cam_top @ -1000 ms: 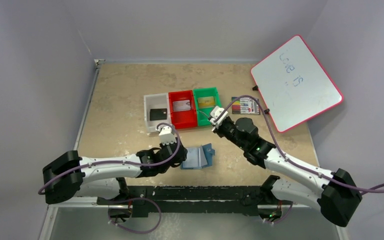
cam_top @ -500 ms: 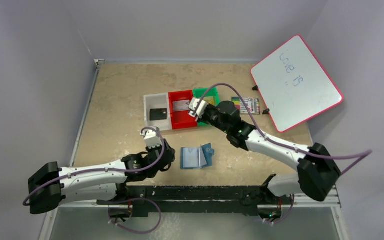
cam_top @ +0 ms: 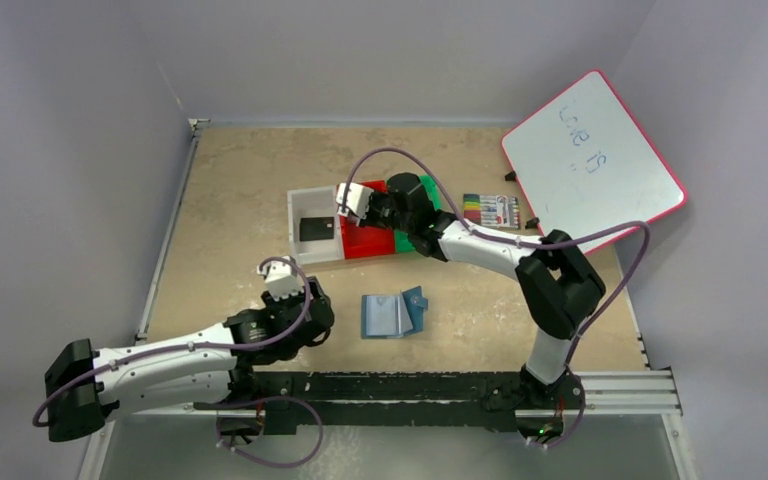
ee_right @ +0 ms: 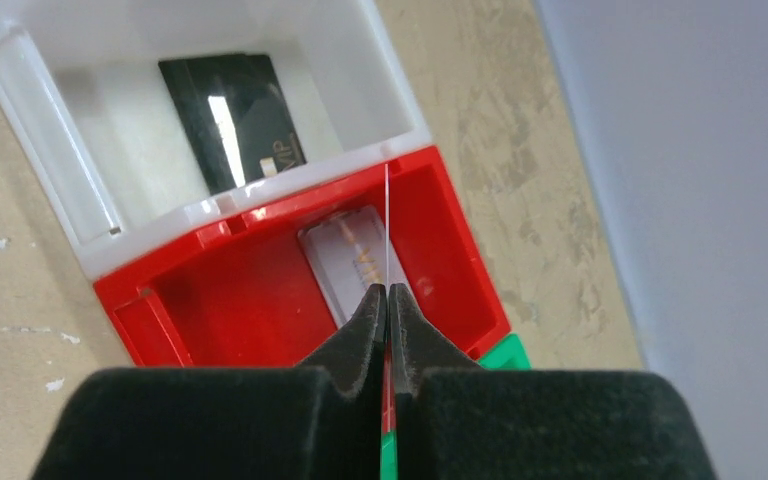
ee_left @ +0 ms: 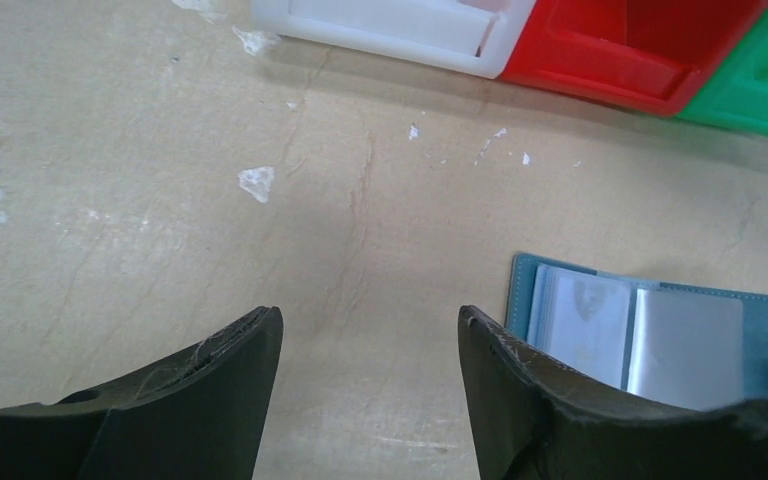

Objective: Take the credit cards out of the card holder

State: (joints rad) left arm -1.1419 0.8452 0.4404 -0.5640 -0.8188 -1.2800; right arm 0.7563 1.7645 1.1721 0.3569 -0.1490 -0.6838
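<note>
The credit card (ee_right: 387, 225) is hanging edge-on above the open red bin (cam_top: 368, 241). My right gripper should go on lowering the credit card until it is below the red bin's rim before it lets go.
The teal card holder (cam_top: 392, 314) lies open on the table, its pale clear pockets (ee_left: 650, 335) facing up. My left gripper (cam_top: 308, 295) stands open just left of it, holding nothing (ee_left: 370, 315). Over the red bin (cam_top: 365, 243), my right gripper (cam_top: 365, 215) is shut on a credit card seen edge-on as a thin pale line (ee_right: 387, 220) rising from the fingertips (ee_right: 388, 290). A silver-grey credit card (ee_right: 345, 260) lies in the red bin. A black credit card (cam_top: 316, 229) lies in the white bin (ee_right: 235, 120).
White bin (cam_top: 296, 225), red bin and green bin (cam_top: 405, 243) stand in a row beyond the card holder. A pack of coloured markers (cam_top: 490, 210) and a tilted whiteboard (cam_top: 592, 165) are at the right. Walls close in the table's left and back.
My left gripper has let go of the card holder, opened and drawn back to the left. My right arm has swung left from the green bin to the red bin, still shut on its card.
</note>
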